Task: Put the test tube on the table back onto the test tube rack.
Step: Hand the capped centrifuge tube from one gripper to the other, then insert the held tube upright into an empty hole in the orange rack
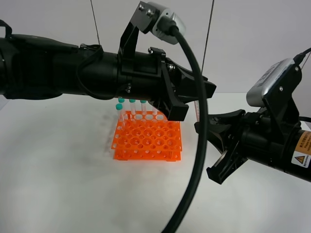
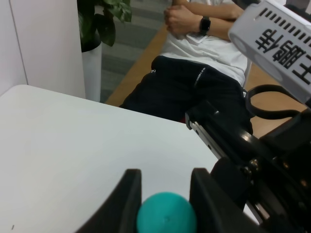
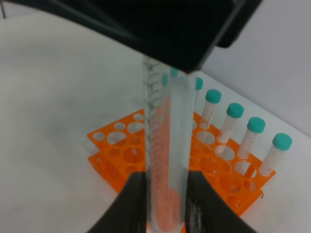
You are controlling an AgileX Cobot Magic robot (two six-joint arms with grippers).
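Observation:
The teal cap is in my left gripper, and my right gripper is in the way of the tube's clear lower part (image 3: pixel 166 206). The right gripper should first open and move back.
The test tube (image 1: pixel 198 111) hangs upright above the table (image 1: pixel 73 184), just right of the orange test tube rack (image 1: pixel 146 141). My left gripper (image 1: pixel 194 99) is shut on its teal cap (image 2: pixel 166 217), which sits between the two fingers. My right gripper (image 1: pixel 200 125) is shut on the clear lower part of the tube (image 3: pixel 165 160). In the right wrist view the rack (image 3: pixel 116 145) lies beyond the tube. Several identical teal-capped tubes (image 1: pixel 132 104) stand in the rack's back row and also show in the right wrist view (image 3: pixel 233 121).
The left arm's thick black cable (image 1: pixel 199 160) loops down in front of the rack's right side. The left wrist view shows the table's far edge (image 2: pixel 160 124), a seated person (image 2: pixel 194 73) and a potted plant (image 2: pixel 92 53) beyond it.

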